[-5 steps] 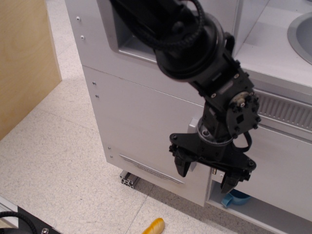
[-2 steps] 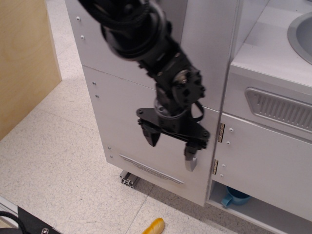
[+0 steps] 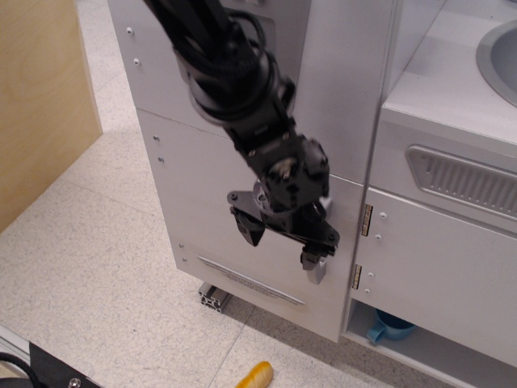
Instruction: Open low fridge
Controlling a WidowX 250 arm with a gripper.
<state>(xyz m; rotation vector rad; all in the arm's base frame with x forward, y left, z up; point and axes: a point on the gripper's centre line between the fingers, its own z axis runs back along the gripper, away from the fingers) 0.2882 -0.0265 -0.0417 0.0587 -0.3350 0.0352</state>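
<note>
The low fridge door (image 3: pixel 202 198) will swing out around the door's edge opposite the silver handle when I pull, because screws (image 3: pixel 157 138) sit along that edge.
The low fridge door (image 3: pixel 202 198) is a large white flat panel with a thin grey strip (image 3: pixel 250 280) near its bottom. It looks closed, flush with the cabinet. Its silver vertical handle (image 3: pixel 320 272) stands near the door's right edge and is mostly hidden behind my gripper; only its lower end shows. My black gripper (image 3: pixel 281 244) hangs in front of the door's right half, open and empty. Its right finger (image 3: pixel 312 259) is at the handle's lower end; its left finger (image 3: pixel 249 229) is over bare door panel.
A yellow toy food piece (image 3: pixel 257 374) lies on the floor below the door. A blue cup (image 3: pixel 392 327) sits in the open bottom shelf at right. The smaller door with a grey vent grille (image 3: pixel 464 179), a sink (image 3: pixel 499 50) and a wooden panel (image 3: pixel 40 97) surround the fridge.
My arm has swung left, from over the hinge gap and the right-hand door to in front of the low fridge door. The gripper stays open; its right finger now meets the handle.
</note>
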